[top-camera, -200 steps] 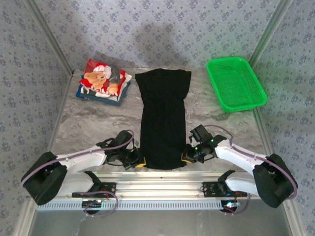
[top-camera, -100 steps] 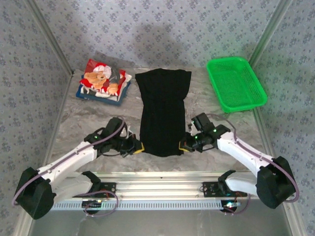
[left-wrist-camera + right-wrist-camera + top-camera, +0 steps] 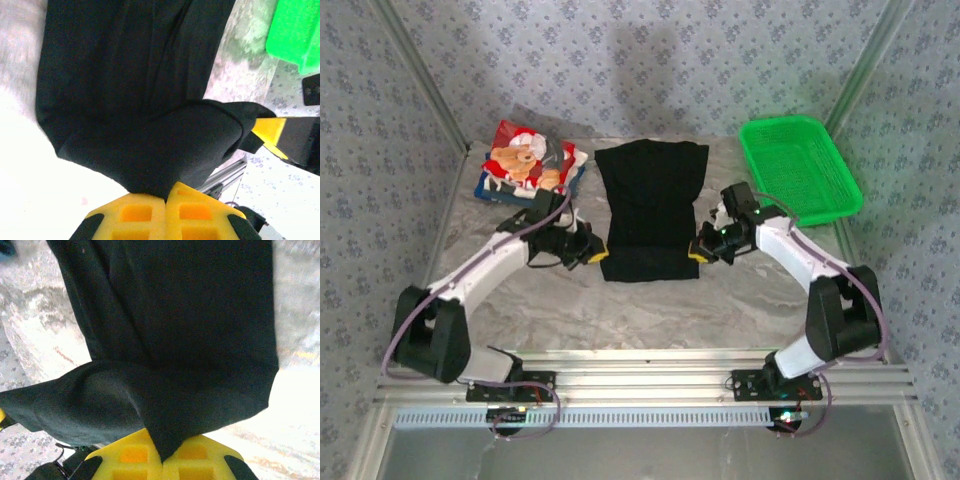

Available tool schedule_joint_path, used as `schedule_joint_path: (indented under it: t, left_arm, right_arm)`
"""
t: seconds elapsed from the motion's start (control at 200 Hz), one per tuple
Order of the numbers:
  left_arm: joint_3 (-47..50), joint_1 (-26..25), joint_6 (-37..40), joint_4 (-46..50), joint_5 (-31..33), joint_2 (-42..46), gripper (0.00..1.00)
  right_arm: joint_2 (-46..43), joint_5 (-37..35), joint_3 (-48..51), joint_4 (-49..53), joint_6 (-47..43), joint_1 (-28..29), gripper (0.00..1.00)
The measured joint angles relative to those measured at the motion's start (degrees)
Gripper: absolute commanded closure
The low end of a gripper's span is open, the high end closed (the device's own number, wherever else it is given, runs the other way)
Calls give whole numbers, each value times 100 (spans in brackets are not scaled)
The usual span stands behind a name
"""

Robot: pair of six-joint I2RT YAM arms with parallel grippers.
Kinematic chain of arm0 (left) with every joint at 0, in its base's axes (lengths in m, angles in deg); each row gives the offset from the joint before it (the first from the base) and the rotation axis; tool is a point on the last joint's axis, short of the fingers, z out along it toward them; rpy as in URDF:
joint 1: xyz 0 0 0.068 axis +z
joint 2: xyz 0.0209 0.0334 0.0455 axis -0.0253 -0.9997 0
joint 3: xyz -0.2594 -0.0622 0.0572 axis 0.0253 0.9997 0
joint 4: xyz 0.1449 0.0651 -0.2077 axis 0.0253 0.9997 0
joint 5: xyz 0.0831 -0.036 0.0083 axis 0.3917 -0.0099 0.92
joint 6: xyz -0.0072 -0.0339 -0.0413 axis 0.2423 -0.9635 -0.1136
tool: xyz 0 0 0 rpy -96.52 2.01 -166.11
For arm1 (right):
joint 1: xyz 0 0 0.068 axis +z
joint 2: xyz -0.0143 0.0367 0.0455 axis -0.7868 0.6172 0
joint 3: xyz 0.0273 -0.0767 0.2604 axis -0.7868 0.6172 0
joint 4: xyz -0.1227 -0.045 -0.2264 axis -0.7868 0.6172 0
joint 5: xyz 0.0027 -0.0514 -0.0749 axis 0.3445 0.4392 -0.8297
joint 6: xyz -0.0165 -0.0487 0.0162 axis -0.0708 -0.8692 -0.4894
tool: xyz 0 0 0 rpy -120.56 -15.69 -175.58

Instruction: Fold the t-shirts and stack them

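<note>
The black t-shirt's held corners (image 3: 612, 254) are in line with its sides, so my left gripper carries on over the t-shirt's far half (image 3: 653, 190) and releases them there.
The large black t-shirt (image 3: 650, 210) lies in the middle of the table, its near half lifted and carried over its far half. My left gripper (image 3: 592, 257) is shut on the shirt's near left corner (image 3: 150, 170). My right gripper (image 3: 700, 251) is shut on the near right corner (image 3: 170, 405). In both wrist views the black cloth runs straight into the closed yellow fingertips. The red-and-white teddy-bear t-shirt (image 3: 525, 163) lies folded at the far left on top of a dark blue shirt (image 3: 565, 192).
A green mesh basket (image 3: 798, 170) stands at the far right and shows again (image 3: 295, 30) in the left wrist view. Patterned walls close in the table (image 3: 650, 315) on three sides. Bare marble lies between the shirt's fold and the rail at the near edge.
Both grippers have carried the black shirt's near edge away from the arm bases toward the far side, folding the shirt shorter. Both arms have stretched out; the grips have stayed shut.
</note>
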Motion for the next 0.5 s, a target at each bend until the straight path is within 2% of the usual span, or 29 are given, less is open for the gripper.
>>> schedule_joint_path:
  t: [0.255, 0.5]
  left_arm:
    - [-1386, 111, 579, 184, -79, -1432, 100]
    - [-2096, 229, 916, 374, -50, -2505, 100]
  right_arm:
    - [1102, 160, -1043, 151, -452, -413, 100]
    - [2146, 273, -1921, 258, -734, -651, 99]
